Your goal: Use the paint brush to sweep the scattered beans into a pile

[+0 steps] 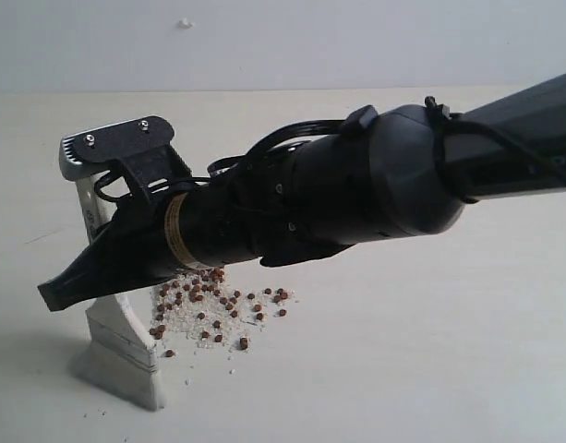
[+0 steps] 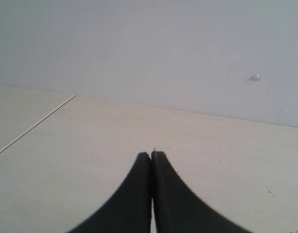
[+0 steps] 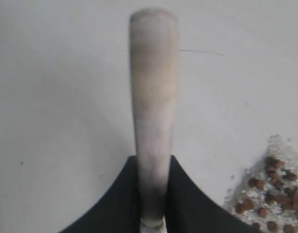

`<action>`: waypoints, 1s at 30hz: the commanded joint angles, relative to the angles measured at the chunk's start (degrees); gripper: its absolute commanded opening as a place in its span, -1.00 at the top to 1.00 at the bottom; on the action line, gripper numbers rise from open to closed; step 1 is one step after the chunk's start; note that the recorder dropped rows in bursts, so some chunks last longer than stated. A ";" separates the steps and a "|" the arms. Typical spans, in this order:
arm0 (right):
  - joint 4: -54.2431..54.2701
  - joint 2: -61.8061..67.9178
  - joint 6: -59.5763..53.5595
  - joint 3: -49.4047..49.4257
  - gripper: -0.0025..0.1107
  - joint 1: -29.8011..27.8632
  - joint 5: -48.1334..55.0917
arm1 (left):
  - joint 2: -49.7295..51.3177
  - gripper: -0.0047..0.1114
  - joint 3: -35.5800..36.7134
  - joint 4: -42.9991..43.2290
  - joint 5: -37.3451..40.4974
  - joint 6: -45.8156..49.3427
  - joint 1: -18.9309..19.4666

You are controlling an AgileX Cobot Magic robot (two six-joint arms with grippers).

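Next, I bring the paint brush around to the patch's near edge (image 1: 186,355) with my right gripper, straighten the brush and sweep inward, because the bristles (image 1: 121,380) are at a slant beside the beans.
The paint brush (image 1: 119,343) stands nearly upright on the pale table, its cream bristles pressed down at the lower left. My right gripper (image 1: 78,280) reaches across from the right and is shut on the brush's pale wooden handle (image 3: 152,97), which sticks out beyond the jaws. The beans (image 1: 215,303), small reddish-brown pellets mixed with whitish grit, lie in a loose patch just right of the bristles, also seen as beans (image 3: 269,194) beside the jaws. My left gripper (image 2: 151,154) is shut on nothing, over bare table, and is out of the exterior view.
The black right arm (image 1: 403,175) spans the middle of the exterior view above the table. A thin seam (image 2: 37,124) runs across the tabletop near the left gripper. A grey wall (image 1: 283,37) with a small white mark (image 2: 255,77) bounds the far side.
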 commanded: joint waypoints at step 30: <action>-25.70 -6.11 18.95 0.24 0.96 -9.32 -35.78 | -0.38 0.92 -0.05 0.19 -0.08 -0.13 0.07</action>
